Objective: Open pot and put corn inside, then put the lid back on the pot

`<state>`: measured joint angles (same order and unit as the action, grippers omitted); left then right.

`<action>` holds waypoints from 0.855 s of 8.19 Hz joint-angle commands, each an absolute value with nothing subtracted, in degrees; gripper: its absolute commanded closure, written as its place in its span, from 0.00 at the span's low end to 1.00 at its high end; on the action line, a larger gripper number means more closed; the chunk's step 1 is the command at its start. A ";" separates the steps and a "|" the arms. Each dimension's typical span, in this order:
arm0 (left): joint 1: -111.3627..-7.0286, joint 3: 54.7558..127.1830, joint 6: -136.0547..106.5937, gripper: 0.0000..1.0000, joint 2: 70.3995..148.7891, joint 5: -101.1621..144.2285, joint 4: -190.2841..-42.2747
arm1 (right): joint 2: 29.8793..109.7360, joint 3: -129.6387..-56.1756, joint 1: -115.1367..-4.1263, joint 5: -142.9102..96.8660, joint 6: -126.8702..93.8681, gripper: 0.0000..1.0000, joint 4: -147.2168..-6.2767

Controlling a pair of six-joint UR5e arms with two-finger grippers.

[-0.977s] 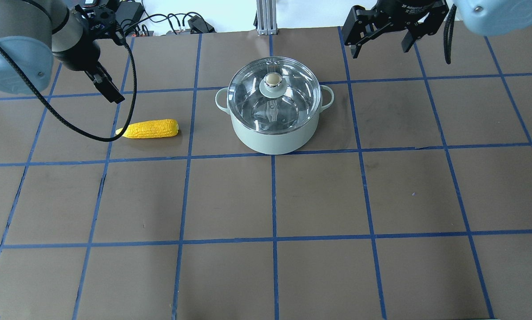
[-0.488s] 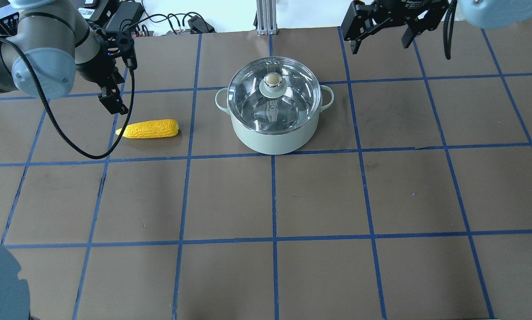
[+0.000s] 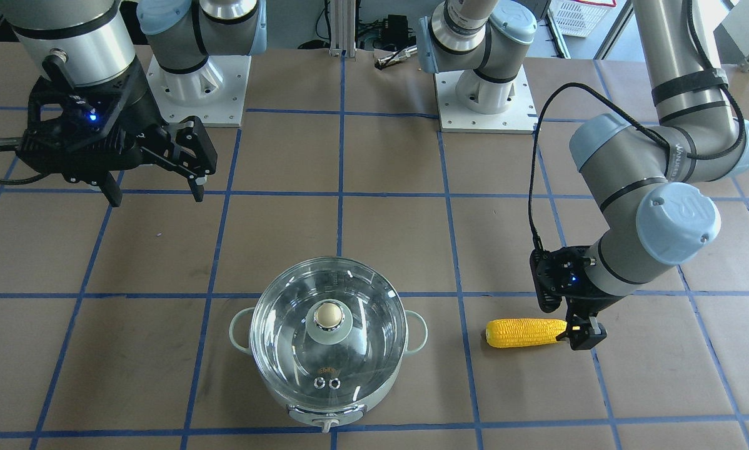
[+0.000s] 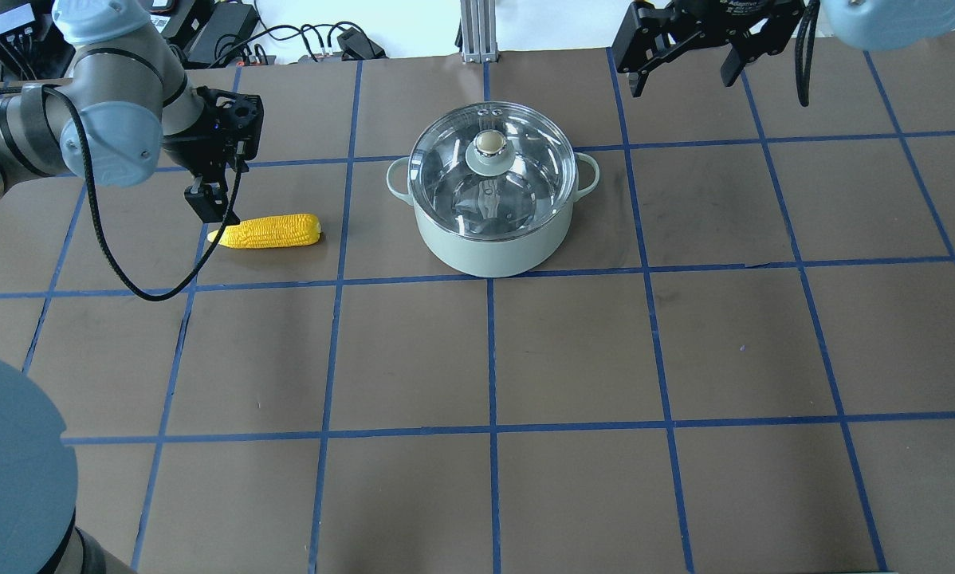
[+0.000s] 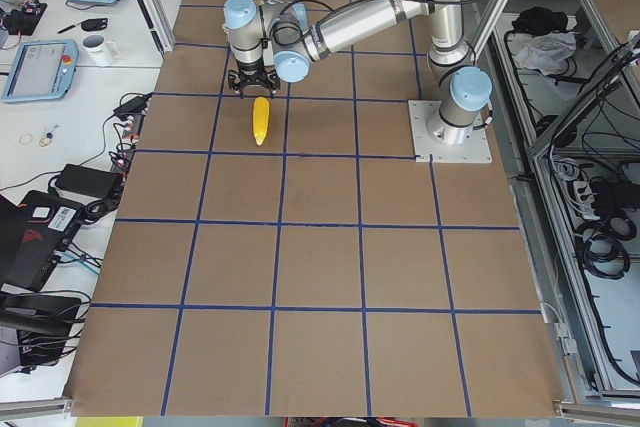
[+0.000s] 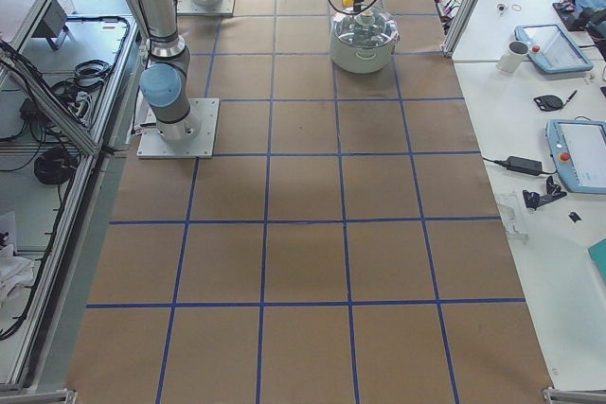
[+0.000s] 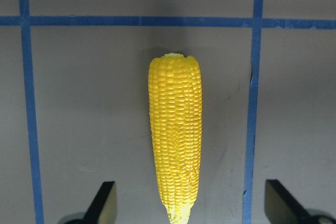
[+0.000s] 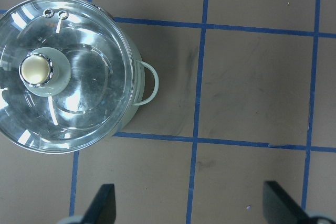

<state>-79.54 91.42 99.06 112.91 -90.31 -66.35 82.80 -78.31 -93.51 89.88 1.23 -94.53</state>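
The yellow corn (image 3: 526, 333) is shorter than the pale mint pot's rim is wide, so the corn will lie flat inside the pot when the robot lowers it.
The pale mint pot (image 4: 485, 251) stands at the table's far middle, with the glass lid (image 4: 525, 175) and its beige knob (image 4: 489, 143) on it. The yellow corn (image 4: 267, 232) lies flat to the pot's left. My left gripper (image 4: 214, 209) is open and hangs just over the corn's pointed end. In the left wrist view the corn (image 7: 175, 135) points down between the two spread fingertips (image 7: 103, 203). My right gripper (image 4: 681, 84) is open and empty, high behind and to the right of the pot. The right wrist view shows the lid (image 8: 79, 108) off to the left.
Brown table with a grid of blue tape lines (image 4: 489, 351). Cables and power bricks (image 4: 302, 36) lie behind the far edge. The two arm bases (image 3: 484, 94) stand at the robot's side of the table.
My left arm has come almost straight down, bringing the open gripper to just over the corn's pointed end. The right gripper, pot and corn have stayed put.
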 commanded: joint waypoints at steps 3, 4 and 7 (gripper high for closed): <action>-79.54 91.76 100.02 0.00 117.76 -90.62 -66.27 | 82.62 -78.14 -93.60 90.35 1.23 0.00 -94.57; -79.54 91.84 100.02 0.00 118.21 -90.62 -66.36 | 81.75 -77.35 -93.60 90.87 1.23 0.00 -94.66; -79.54 92.02 99.93 0.00 119.62 -90.53 -66.27 | 75.17 -73.13 -100.95 91.05 -11.99 0.00 -97.45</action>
